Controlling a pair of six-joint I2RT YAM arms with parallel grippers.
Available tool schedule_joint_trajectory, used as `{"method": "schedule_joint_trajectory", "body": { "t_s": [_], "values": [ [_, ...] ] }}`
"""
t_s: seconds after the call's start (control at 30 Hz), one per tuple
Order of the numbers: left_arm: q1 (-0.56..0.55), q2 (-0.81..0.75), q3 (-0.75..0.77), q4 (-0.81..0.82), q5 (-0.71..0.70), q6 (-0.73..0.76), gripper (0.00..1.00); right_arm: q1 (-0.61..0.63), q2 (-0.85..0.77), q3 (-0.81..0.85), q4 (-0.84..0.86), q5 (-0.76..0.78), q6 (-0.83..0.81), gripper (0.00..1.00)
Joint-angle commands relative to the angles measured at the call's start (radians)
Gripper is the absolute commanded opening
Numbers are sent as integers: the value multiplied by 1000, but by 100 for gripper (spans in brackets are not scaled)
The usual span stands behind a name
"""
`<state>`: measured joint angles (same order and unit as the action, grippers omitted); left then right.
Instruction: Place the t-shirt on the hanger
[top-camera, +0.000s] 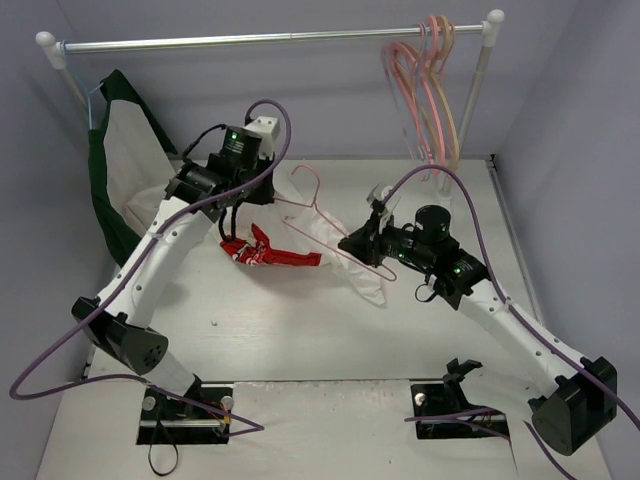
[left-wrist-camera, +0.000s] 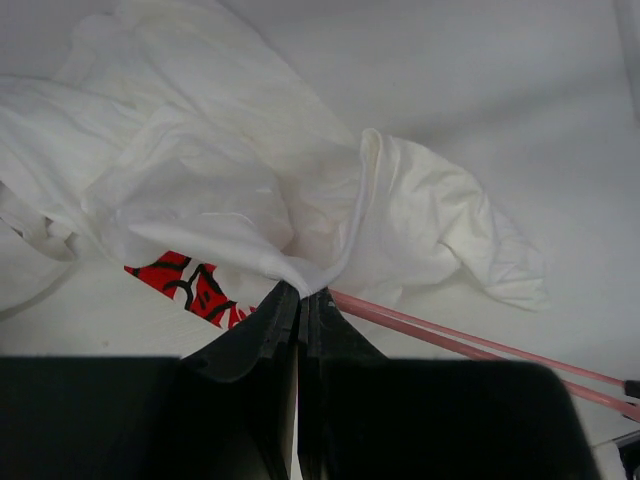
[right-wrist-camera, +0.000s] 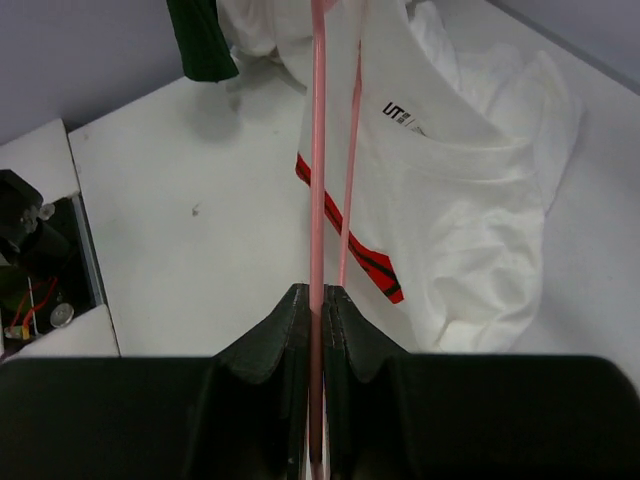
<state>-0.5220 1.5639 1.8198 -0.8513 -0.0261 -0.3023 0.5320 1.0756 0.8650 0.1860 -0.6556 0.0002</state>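
My right gripper is holding the hanger end (top-camera: 388, 275) that has to go into the t-shirt's collar. My left gripper should therefore grab the hanger's other side (top-camera: 291, 202) before my right gripper opens.
The white t-shirt (top-camera: 345, 262) hangs crumpled from my left gripper over mid-table, its red print (top-camera: 268, 254) bunched at the left. My left gripper (top-camera: 232, 224) is shut on a fold of the t-shirt's white cloth (left-wrist-camera: 300, 285), with the red print (left-wrist-camera: 190, 288) just left of the fingers. The thin pink hanger (top-camera: 320, 203) lies over the shirt, hook pointing to the back. My right gripper (top-camera: 347, 243) is shut on one rod of the hanger (right-wrist-camera: 318, 200); in its wrist view the t-shirt's collar and label (right-wrist-camera: 430, 150) lie beside the rods. Two hanger rods (left-wrist-camera: 480, 345) run off to the right of the left fingers.
A metal rail (top-camera: 270, 40) spans the back. Several pink and peach hangers (top-camera: 430, 90) hang at its right end. A white shirt with dark green sleeves (top-camera: 115, 170) hangs at its left end, one sleeve (right-wrist-camera: 200, 40) near the table. Walls close both sides.
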Motion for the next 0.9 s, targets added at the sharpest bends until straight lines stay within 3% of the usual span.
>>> {"method": "schedule_joint_trajectory", "body": {
  "t_s": [0.0, 0.27, 0.43, 0.57, 0.67, 0.87],
  "values": [
    [-1, -42, 139, -17, 55, -1, 0, 6, -11, -17, 337, -64, 98, 0],
    [-29, -19, 360, -81, 94, 12, 0, -4, 35, 8, 656, -45, 227, 0],
    [-52, 4, 467, -118, 135, 11, 0, 14, 81, 92, 757, -91, 276, 0],
    [-75, -31, 382, -88, 161, 0, 0, 29, 87, 1, 779, -33, 222, 0],
    [-79, -68, 299, -52, 184, -11, 0, 29, 92, -88, 897, -7, 248, 0],
    [-81, -116, 130, 3, 195, -24, 0, 29, 122, -90, 964, 14, 274, 0]
  ]
}}
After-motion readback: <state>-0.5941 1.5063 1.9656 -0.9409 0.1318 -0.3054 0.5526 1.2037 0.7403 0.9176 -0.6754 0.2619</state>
